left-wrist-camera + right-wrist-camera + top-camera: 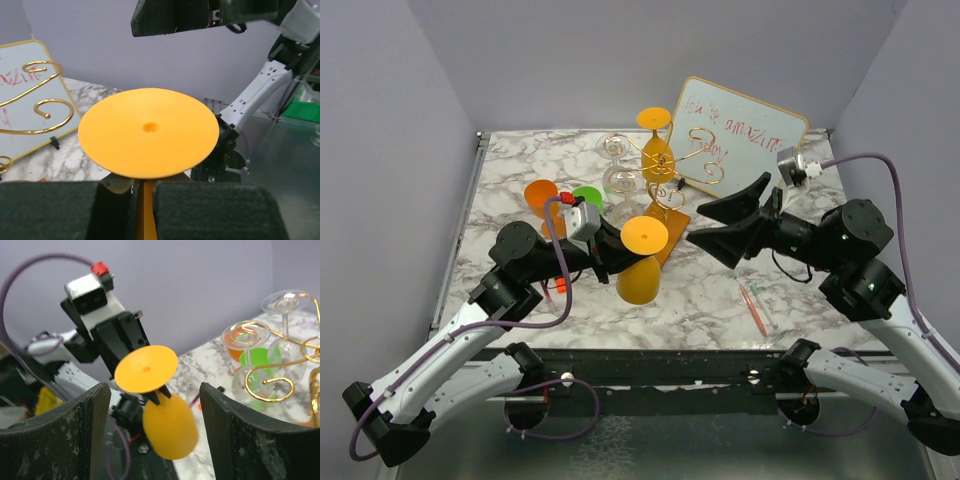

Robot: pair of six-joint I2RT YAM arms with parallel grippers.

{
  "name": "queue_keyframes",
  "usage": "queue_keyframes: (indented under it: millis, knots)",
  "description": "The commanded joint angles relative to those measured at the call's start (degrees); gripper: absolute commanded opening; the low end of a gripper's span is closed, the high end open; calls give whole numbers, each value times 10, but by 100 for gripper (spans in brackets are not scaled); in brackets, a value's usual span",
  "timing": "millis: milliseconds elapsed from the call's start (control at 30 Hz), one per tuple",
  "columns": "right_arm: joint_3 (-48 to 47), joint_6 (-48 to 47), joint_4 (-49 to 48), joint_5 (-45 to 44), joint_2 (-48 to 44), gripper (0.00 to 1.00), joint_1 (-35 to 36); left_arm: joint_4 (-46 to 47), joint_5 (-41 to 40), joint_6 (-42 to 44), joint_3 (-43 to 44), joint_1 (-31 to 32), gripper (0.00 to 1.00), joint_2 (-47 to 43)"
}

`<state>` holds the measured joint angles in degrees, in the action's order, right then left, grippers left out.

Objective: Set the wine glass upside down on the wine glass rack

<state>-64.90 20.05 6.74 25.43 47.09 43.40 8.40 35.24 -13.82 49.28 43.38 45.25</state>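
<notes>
I should take the wine glass's foot [645, 235] with my right gripper, because the rack's free hooks [710, 172] are on that gripper's side while my left gripper holds the wine glass's stem.
The wine glass [640, 278] is opaque orange-yellow and hangs upside down over the table, its round foot [644, 235] on top. My left gripper [618, 258] is shut on its stem; in the left wrist view the stem [144, 210] runs between the black pads under the foot [148, 132]. My right gripper [694, 225] is open just right of the glass and apart from it. In the right wrist view the glass [170, 427] shows between the spread fingers [240, 430]. The wine glass rack [680, 165], gold wire on a wooden base [672, 222], stands behind.
A second orange glass [658, 158] hangs upside down on the rack, with clear glasses [618, 182] beside it. Orange [540, 195] and green [587, 195] cups stand at the left. A whiteboard [745, 135] leans behind the rack. Pens [752, 305] lie at the front right.
</notes>
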Motion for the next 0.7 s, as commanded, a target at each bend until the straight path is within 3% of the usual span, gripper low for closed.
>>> queue_keyframes:
  millis: [0,200,333,533,667]
  knots:
    - [-30,206,35,-77,34,77,0,-34,-37,110,21,2,0,-6]
    - [-59,257,61,-43,97,74,0,-24,-33,133,9,2,0,-21]
    - [-36,292,15,7,117,66,0,-13,-30,136,-5,2,0,-31]
    - [-15,337,-49,63,141,45,0,-13,-22,136,-12,2,0,-28]
    - [-4,364,-83,92,151,42,0,-13,-37,136,-18,2,0,-24]
